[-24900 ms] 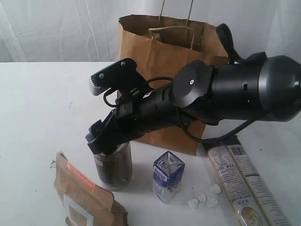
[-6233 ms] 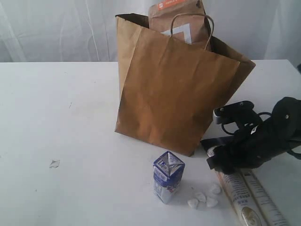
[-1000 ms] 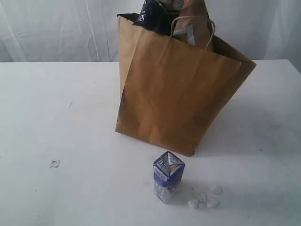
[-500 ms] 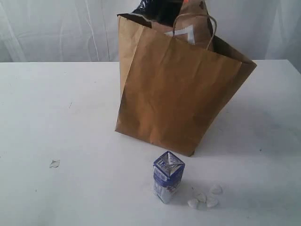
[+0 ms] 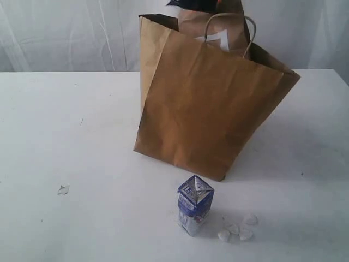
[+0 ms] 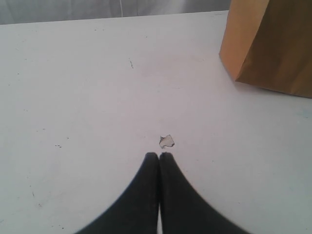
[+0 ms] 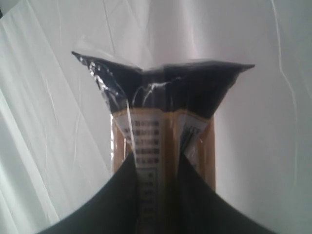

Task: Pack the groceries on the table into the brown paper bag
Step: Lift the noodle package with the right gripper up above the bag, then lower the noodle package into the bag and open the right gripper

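Next, I swing the long printed packet to the bag's open corner with my right gripper and tip it down, because the kraft pouch sticks up under the packet.
The brown paper bag stands upright at the back middle of the table, and its corner shows in the left wrist view. A kraft pouch sticks out of the bag's mouth. A small blue-white carton stands in front of the bag. My right gripper is shut on the long printed packet, whose dark sealed end points away against the white curtain. Only a dark sliver shows above the bag in the exterior view. My left gripper is shut and empty, high over bare table.
A few small white pieces lie to the right of the carton. A tiny clear scrap lies at front left, just beyond my left fingertips. A white curtain hangs behind the table.
The dark shape over the bag's mouth has shrunk upward to a sliver at the top edge, uncovering more of the pouch. The bag shifted slightly. The carton and left gripper have not moved.
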